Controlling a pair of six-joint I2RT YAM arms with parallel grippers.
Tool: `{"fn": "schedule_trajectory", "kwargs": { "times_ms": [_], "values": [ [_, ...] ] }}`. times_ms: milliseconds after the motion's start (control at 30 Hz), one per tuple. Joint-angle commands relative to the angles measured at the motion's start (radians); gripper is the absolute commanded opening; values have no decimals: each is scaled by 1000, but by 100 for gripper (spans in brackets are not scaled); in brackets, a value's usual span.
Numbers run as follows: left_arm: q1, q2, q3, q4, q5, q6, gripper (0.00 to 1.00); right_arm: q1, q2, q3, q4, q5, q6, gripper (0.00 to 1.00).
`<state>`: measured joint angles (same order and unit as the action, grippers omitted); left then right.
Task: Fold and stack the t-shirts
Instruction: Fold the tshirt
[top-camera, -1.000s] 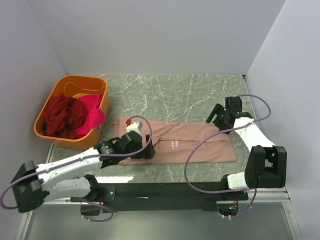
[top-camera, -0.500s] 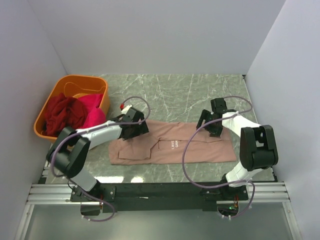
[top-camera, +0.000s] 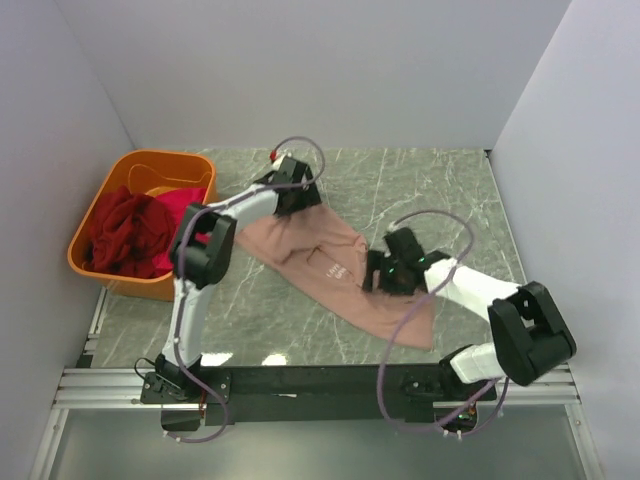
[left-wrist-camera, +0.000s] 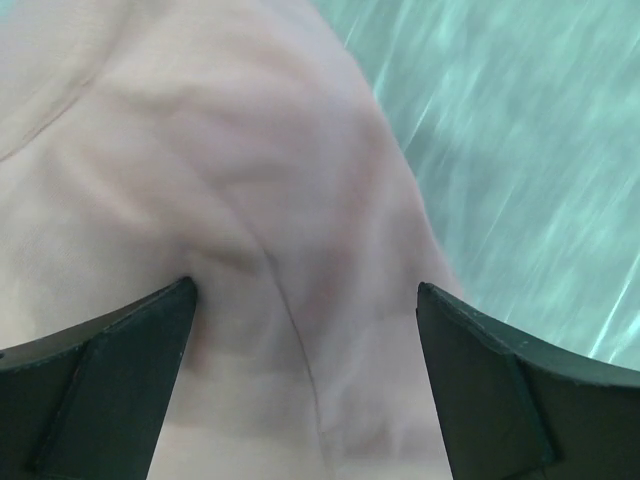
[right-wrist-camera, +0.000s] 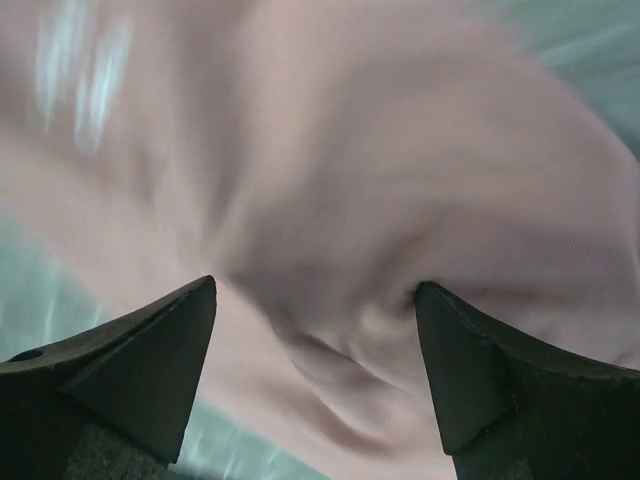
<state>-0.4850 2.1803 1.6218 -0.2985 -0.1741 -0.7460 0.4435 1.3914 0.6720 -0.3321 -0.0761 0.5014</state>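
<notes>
The dusty pink t-shirt (top-camera: 325, 268) is at a slant under both grippers, so my right gripper should turn the t-shirt's lower end (top-camera: 403, 326) square to the front edge before I fold.
The dusty pink t-shirt (top-camera: 300, 245) lies slantwise on the marble table, from the back middle down to the front right. My left gripper (top-camera: 294, 198) stands open on its upper end; in the left wrist view both fingers of the gripper (left-wrist-camera: 303, 300) are spread wide and press down on the pink cloth (left-wrist-camera: 250, 180). My right gripper (top-camera: 375, 277) is open on the shirt's lower half, and the right wrist view has the gripper (right-wrist-camera: 315, 300) astride a bunched wrinkle of cloth (right-wrist-camera: 360, 200). A dark red tee (top-camera: 122, 235) and a magenta tee (top-camera: 182, 205) lie in the tub.
The orange tub (top-camera: 150, 162) stands at the table's left side against the wall. Grey walls close in the left, back and right. Purple cables loop above both arms. Bare marble (top-camera: 430, 185) shows at the back right.
The pink shirt lay straight across the table before; now it lies slantwise. My left gripper has moved to the back with its end, and the right gripper has come forward and left.
</notes>
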Motion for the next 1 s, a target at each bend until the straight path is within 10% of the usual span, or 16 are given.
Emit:
{"fn": "schedule_trajectory", "kwargs": {
  "times_ms": [0,100,233,700,967],
  "values": [
    [23,232,342,-74,81,92,99,202,-8,-89,-70,-178,60,87],
    [20,387,607,-136,179,97,100,414,9,-51,13,-328,48,87],
    [17,420,604,33,266,76,99,573,75,72,-43,-305,-33,87],
    [10,458,770,236,424,45,99,564,-106,192,-151,-108,8,88],
    [-63,43,497,109,392,171,100,302,-278,59,-107,-74,100,88]
  ]
}}
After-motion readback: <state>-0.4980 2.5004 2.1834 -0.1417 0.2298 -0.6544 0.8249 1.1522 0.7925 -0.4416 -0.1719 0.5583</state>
